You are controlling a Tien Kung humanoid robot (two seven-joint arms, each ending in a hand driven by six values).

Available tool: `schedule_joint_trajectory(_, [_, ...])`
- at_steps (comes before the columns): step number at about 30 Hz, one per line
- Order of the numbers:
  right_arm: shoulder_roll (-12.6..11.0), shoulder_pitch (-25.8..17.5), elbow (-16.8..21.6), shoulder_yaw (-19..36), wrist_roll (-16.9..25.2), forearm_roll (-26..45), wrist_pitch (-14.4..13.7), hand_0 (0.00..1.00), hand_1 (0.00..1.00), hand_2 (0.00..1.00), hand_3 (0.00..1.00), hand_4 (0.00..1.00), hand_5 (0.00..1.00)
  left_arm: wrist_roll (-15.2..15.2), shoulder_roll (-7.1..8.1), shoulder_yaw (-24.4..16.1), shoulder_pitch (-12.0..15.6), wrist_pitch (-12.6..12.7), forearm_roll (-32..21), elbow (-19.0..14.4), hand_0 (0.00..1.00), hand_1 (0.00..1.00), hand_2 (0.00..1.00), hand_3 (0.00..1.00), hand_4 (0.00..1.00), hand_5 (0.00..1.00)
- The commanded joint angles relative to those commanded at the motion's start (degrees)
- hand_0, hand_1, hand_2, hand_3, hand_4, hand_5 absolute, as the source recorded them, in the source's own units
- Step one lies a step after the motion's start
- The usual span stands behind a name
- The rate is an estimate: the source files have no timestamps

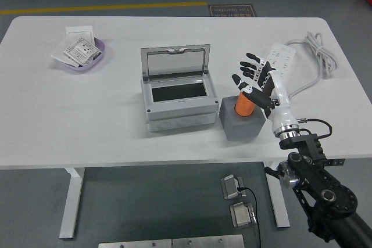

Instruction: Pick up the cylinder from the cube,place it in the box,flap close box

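I expect the orange cylinder [244, 104] to slide up and leave an empty round hole when I lift it, as its base [243, 113] rests sunk in the grey cube's top.
An orange cylinder [244, 104] stands upright in the top of a grey cube [240, 122] right of centre on the white table [70, 120]. A grey box [176, 96] stands just left of the cube, its clear lid [175, 61] raised at the back and its dark inside showing. My right hand [257, 81] reaches in from the lower right and hovers just right of the cylinder, fingers spread, thumb close to the cylinder's top. It holds nothing. My left arm is out of view.
A purple bowl [99, 56] with white packets sits at the back left. A white power strip [280, 57] with its cable [317, 56] lies at the back right, behind my hand. The table's near edge runs just below the cube.
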Motion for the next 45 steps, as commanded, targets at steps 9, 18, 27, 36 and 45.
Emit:
schedule_joint_trajectory(9, [0.2,-0.3,-1.3,-1.1,-0.1,0.3,0.2,0.745,0.711,0.683,0.758,0.834,0.195,-0.2,-0.10,0.0,-0.1,0.1,0.1,0.0,0.733,0.739,0.713,0.827,0.801,0.628])
schedule_joint_trajectory(18, [0.3,-0.4,-1.8,-2.0,-0.6,-0.1,0.1,0.741,0.698,0.658,0.737,0.830,0.196,-0.7,-0.08,0.6,-0.3,0.4,-0.4,0.0,0.730,0.739,0.712,0.825,0.799,0.624])
schedule_joint_trajectory(27, [0.3,-0.8,-1.6,-2.4,-1.3,-1.8,-0.6,0.743,0.698,0.656,0.734,0.822,0.190,-1.4,-0.17,1.5,-0.5,0.7,-1.5,0.0,0.729,0.737,0.711,0.825,0.799,0.622])
schedule_joint_trajectory(36, [0.1,-0.8,-2.2,-2.6,-2.1,-2.9,-1.1,0.730,0.700,0.638,0.705,0.573,0.002,-1.7,-0.19,1.4,-0.5,1.0,-1.4,0.0,0.725,0.733,0.706,0.821,0.797,0.618])
schedule_joint_trajectory(45, [0.1,-0.6,-2.6,-3.0,-2.3,-2.7,-0.8,0.732,0.702,0.635,0.698,0.539,0.002,-2.0,-0.23,1.5,-0.6,1.1,-1.3,0.0,0.725,0.730,0.705,0.819,0.798,0.617])
